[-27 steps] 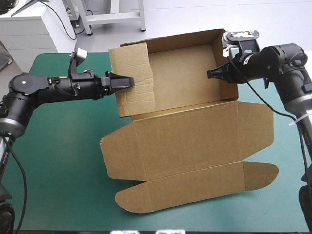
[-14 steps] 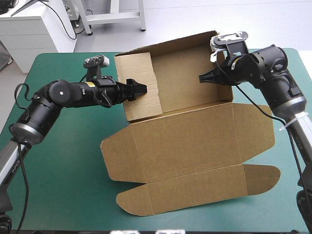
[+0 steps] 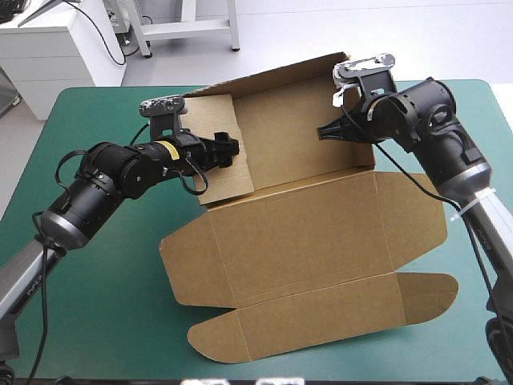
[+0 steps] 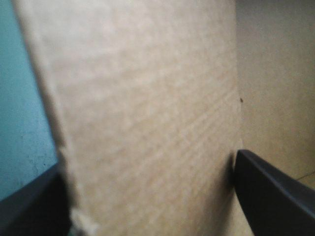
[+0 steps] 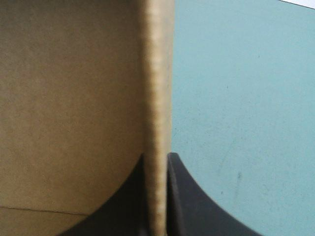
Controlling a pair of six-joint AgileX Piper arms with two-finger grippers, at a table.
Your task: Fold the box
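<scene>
The tray's side has a broad flap that leans into the tray point(image 3: 240, 144), so I expect the flap point(image 3: 216, 128) to fold flat against that side when I squeeze with my left gripper.
The brown box point(image 3: 304, 233) lies partly formed on the teal-green cover: its tray part stands at the back with walls raised, and the lid and front flap point(image 3: 321, 313) lie flat toward the front. My left gripper point(image 3: 226, 149) is at the tray's left side wall point(image 3: 224, 160). In the left wrist view the left gripper point(image 4: 147, 162) is open, its fingers point(image 4: 275, 196) wide apart with that wall point(image 4: 147, 98) between them. My right gripper point(image 3: 325, 131) pinches the right side wall. The right wrist view shows the right gripper point(image 5: 157, 155) shut on the board's edge point(image 5: 158, 73).
The teal-green cover point(image 3: 96, 305) lies bare to the left and front left of the box. The lid reaches close to the table's right side point(image 3: 473, 321). A white cabinet point(image 3: 48, 48) and a frame stand beyond the far edge.
Both grippers have moved inward toward each other with the side walls. The left arm's wrist has swung round and the tray part now stands steeper, shifted slightly left.
</scene>
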